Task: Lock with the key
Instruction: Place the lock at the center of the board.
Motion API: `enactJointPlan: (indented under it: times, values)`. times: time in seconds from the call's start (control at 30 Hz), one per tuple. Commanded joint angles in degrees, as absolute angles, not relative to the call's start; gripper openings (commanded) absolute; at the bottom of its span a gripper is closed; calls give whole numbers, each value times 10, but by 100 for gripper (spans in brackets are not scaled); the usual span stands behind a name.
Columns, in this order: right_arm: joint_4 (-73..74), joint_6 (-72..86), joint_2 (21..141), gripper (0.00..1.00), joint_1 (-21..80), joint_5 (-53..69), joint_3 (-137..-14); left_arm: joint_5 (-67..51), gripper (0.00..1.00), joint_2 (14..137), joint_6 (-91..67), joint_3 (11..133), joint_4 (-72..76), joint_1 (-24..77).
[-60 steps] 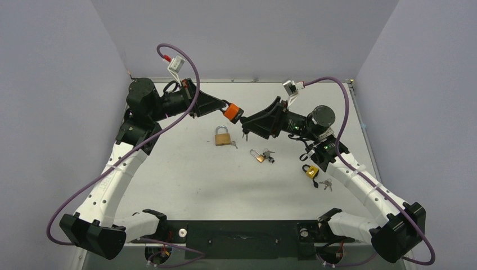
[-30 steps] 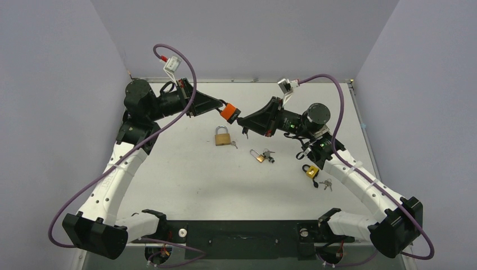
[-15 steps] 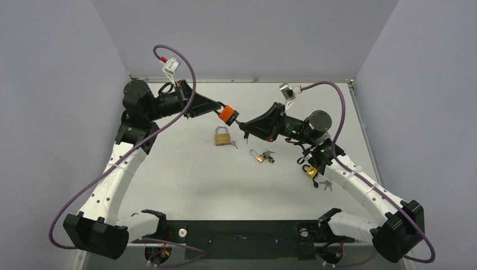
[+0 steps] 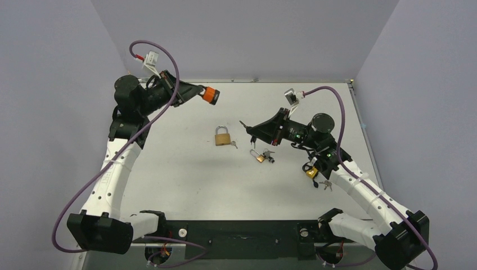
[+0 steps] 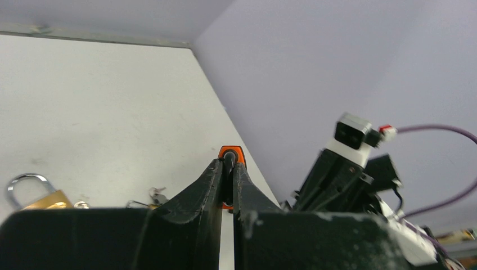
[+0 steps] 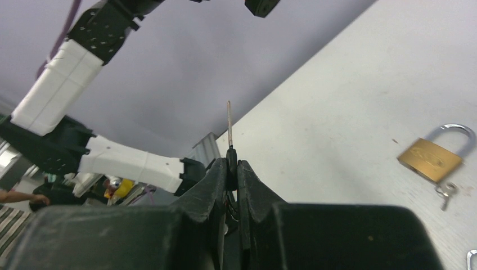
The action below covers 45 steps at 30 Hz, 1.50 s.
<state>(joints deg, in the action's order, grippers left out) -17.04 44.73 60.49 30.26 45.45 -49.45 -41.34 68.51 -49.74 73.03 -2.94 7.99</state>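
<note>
The key is out of the orange padlock point(image 4: 210, 95). My left gripper continues to move the orange padlock down to the open tabletop point(image 4: 174, 115) beside the brass padlock and lets go of it there.
My left gripper point(image 4: 198, 92) is shut on an orange padlock point(image 4: 210, 95) and holds it in the air at the back left; in the left wrist view the padlock point(image 5: 229, 153) shows edge-on at my fingertips. My right gripper point(image 4: 251, 129) is shut on a key point(image 4: 243, 124), raised above the table right of centre. In the right wrist view the key blade point(image 6: 229, 124) sticks straight out past my fingertips. The key and the orange padlock are well apart.
A brass padlock point(image 4: 223, 136) with keys lies mid-table. A small brass padlock with keys point(image 4: 261, 155) lies to its right. A yellow-black padlock point(image 4: 311, 171) and keys point(image 4: 326, 183) lie by my right arm. Walls close in at the back and sides.
The key and orange padlock were together at the centre. My left gripper has pulled the padlock back and left; my right gripper has lowered the key a little.
</note>
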Motion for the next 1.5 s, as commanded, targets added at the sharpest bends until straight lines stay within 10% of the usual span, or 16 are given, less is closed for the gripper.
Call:
enactJointPlan:
  times: [0.0,0.33,1.47]
  values:
    - [-72,387,595,0,287,357,-522,-258,0,722,-464,749,-74,49]
    - [-9,381,594,0,289,318,-548,-89,0,901,-439,744,-54,-29]
    - [39,364,599,0,311,282,-563,-241,9,1235,-449,892,-47,-146]
